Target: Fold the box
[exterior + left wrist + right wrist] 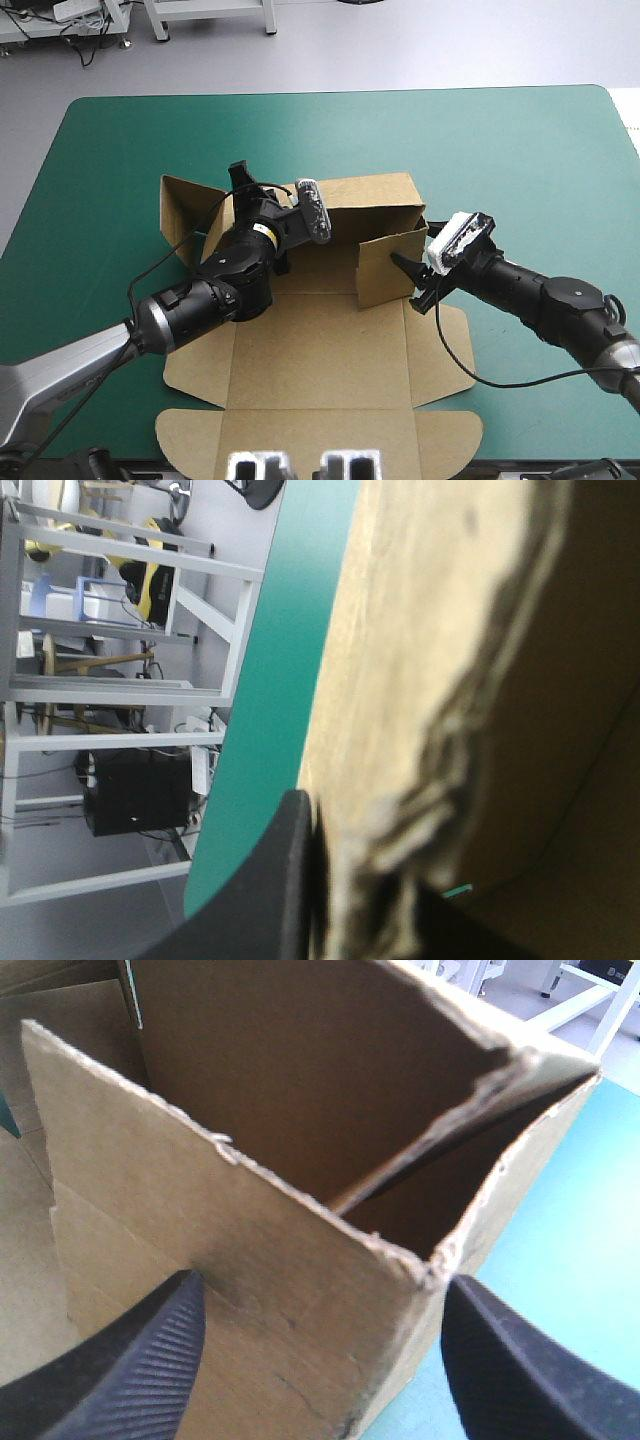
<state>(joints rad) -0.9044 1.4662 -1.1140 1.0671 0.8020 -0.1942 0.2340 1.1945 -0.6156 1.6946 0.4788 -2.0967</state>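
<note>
The flat lid [320, 352] should drag along with the box when the robot pulls the box by its raised side, because a crease [315, 294] joins the two.
The brown box [320, 340] lies in the middle of the teal-green table, its far wall and right side wall raised and its lid flat toward the near edge. My left gripper [240, 178] is at the left end of the far wall. In the left wrist view the board's ragged edge [420, 630] runs between the black fingers [290, 880], so the left gripper [360, 860] is shut on the box. My right gripper [405, 268] stands open at the raised right wall. That wall's corner [200, 1190] is just ahead of the right gripper [322, 1285], between its spread fingers.
A loose side flap [185, 215] sticks out at the box's far left. The lid's tabs [190, 435] reach close to the table's near edge. Bare teal-green cover [520, 150] lies beyond and to the right of the box.
</note>
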